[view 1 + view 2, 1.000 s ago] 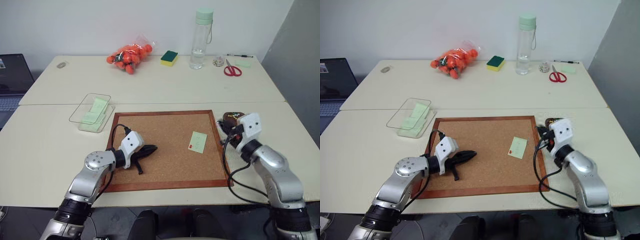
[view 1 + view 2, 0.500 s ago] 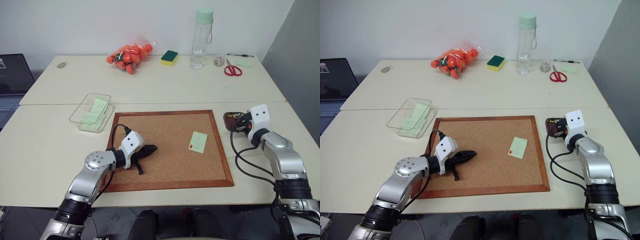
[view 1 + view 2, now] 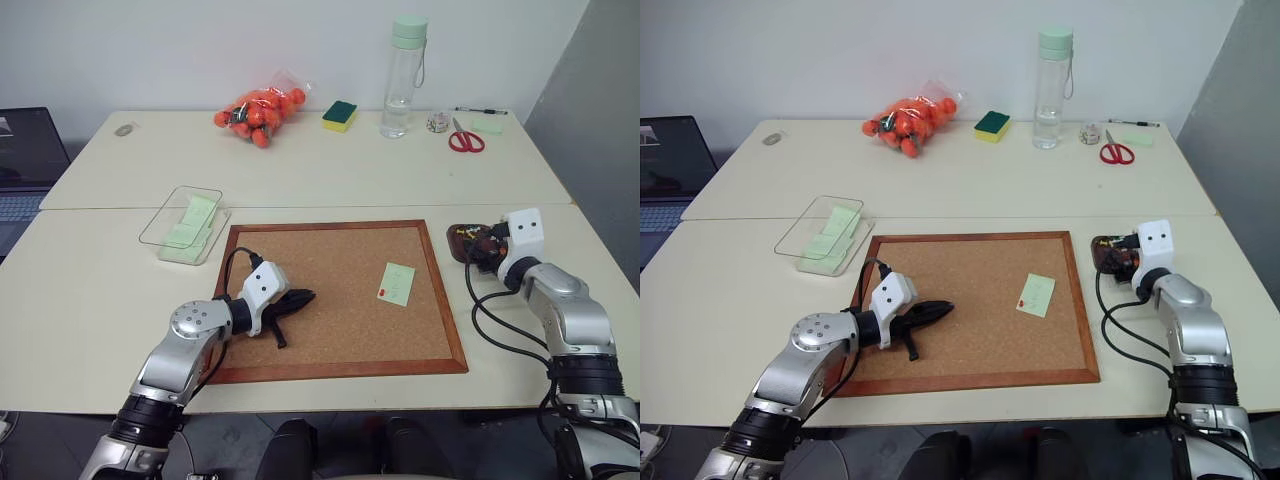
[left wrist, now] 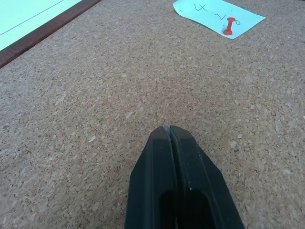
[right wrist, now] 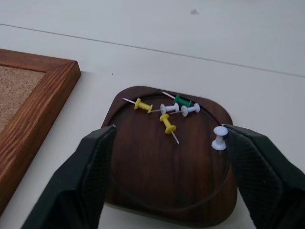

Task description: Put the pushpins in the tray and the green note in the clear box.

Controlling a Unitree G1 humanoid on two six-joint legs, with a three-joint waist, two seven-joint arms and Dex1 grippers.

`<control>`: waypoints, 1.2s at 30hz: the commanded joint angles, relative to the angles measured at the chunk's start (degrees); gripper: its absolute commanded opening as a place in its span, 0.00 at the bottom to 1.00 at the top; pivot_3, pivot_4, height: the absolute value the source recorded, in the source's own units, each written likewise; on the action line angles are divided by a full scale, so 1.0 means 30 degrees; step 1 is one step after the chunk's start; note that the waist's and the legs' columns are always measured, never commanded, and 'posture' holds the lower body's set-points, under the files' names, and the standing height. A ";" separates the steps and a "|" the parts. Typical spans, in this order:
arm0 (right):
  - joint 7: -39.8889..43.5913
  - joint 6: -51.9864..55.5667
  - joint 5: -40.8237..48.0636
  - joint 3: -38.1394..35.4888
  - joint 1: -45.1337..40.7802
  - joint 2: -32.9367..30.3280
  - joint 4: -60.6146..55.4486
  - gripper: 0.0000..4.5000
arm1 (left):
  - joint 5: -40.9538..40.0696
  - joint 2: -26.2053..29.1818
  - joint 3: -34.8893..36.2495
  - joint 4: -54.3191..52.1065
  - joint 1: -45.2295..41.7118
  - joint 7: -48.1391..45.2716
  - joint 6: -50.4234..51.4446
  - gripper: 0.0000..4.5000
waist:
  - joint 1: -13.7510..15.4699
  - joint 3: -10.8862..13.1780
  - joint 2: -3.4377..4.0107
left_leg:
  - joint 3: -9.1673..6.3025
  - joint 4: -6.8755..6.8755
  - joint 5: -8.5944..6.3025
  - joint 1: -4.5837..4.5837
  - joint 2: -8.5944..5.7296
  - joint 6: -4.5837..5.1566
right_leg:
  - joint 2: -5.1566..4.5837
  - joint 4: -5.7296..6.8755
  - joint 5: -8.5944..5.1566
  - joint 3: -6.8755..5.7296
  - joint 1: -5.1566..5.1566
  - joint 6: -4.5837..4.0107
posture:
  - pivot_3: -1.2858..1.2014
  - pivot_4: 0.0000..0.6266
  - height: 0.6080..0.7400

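Observation:
I expect the green note (image 3: 398, 283) to come up together with the red pushpin (image 3: 382, 292) when I pull, because the pushpin goes through the thin paper near the paper's edge.
The green note (image 3: 397, 284) lies on the cork board's right side, held by a red pushpin (image 4: 229, 26) at its edge. The dark brown tray (image 5: 143, 162) sits just off the board's right edge and holds several pushpins, yellow (image 5: 167, 123), white and green. One white pin (image 5: 219, 137) stands right beside a fingertip of my right gripper (image 5: 169, 133), which hangs open over the tray. My left gripper (image 3: 300, 298) rests shut and empty on the board's left part. The clear box (image 3: 165, 235) lies left of the board with pale green slips in it.
The wood-framed cork board (image 3: 250, 372) fills the near middle of the table. Along the far edge stand a bag of orange fruit (image 3: 258, 112), a green-and-yellow sponge (image 3: 338, 115), a tall clear bottle (image 3: 402, 75) and red scissors (image 3: 463, 138). A laptop (image 3: 25, 160) sits far left.
My right gripper has moved right from the board's edge to above the tray and opened. The left arm has kept still.

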 commanded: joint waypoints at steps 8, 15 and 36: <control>0.0498 0.0635 0.0292 -0.0099 -0.0074 -0.0248 -0.0602 0.99 | 0.0497 0.0317 -0.0288 0.0555 0.0173 -0.0068 0.0312 0.00 | 0.0001 0.0001 0.0001 | 0.0000 -0.0001 0.0000 0.0000 0.0000 0.0000 | 0.0000 -0.0001 -0.0001 -0.0001 -0.0001 0.0001 | 0.52 0.24 1.00; 0.1530 0.0538 0.1364 -0.0702 0.1337 -0.0773 -0.4349 0.99 | 0.0518 0.0376 -0.0183 0.0474 0.0228 0.0032 0.0256 0.00 | 0.0008 0.0005 0.0007 | -0.0001 -0.0004 0.0000 -0.0007 0.0001 0.0000 | 0.0000 0.0000 -0.0001 0.0001 -0.0011 0.0002 | 0.52 0.24 1.00; 0.3729 -0.3910 0.1666 0.5503 0.6796 0.2428 -0.9587 0.99 | 0.0414 0.0374 -0.0327 0.0413 0.0195 -0.0042 0.0427 0.00 | 0.0019 0.0016 0.0003 | -0.0036 -0.0001 0.0001 -0.0022 0.0013 -0.0004 | 0.0005 -0.0049 -0.0059 -0.0021 -0.0008 0.0102 | 0.52 0.24 1.00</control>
